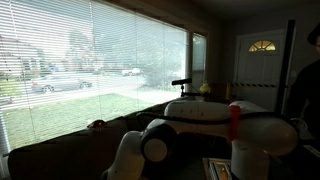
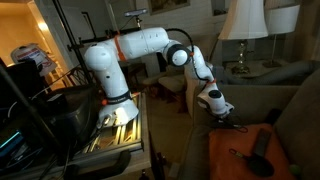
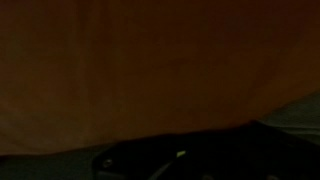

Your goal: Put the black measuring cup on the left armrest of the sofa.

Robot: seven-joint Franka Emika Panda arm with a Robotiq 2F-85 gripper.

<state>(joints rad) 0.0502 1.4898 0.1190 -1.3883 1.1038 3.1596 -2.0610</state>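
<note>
My gripper is hanging low at the orange cushion's edge (image 2: 214, 133), short of the black measuring cup, so I should rise clear and come down over the cup (image 2: 260, 164).
In an exterior view the white arm reaches down over the sofa (image 2: 292, 100). My gripper (image 2: 226, 119) hangs just above the seat, at the upper left edge of an orange cushion (image 2: 232, 160). A black object with a thin handle, apparently the measuring cup (image 2: 261, 148), lies on that cushion to the right of the gripper, apart from it. The fingers are too dark to tell whether they are open or shut. The wrist view is very dark, showing orange-brown fabric (image 3: 150, 70) and a black shape (image 3: 200, 160) at the bottom. The sofa's backrest (image 1: 60, 150) is a dark silhouette below the window.
A table lamp (image 2: 243, 25) stands behind the sofa. The robot's base stands on a metal cart (image 2: 115, 135), with dark equipment (image 2: 30, 110) beside it. A wide window with blinds (image 1: 90, 70) and a door (image 1: 262, 60) are in the background.
</note>
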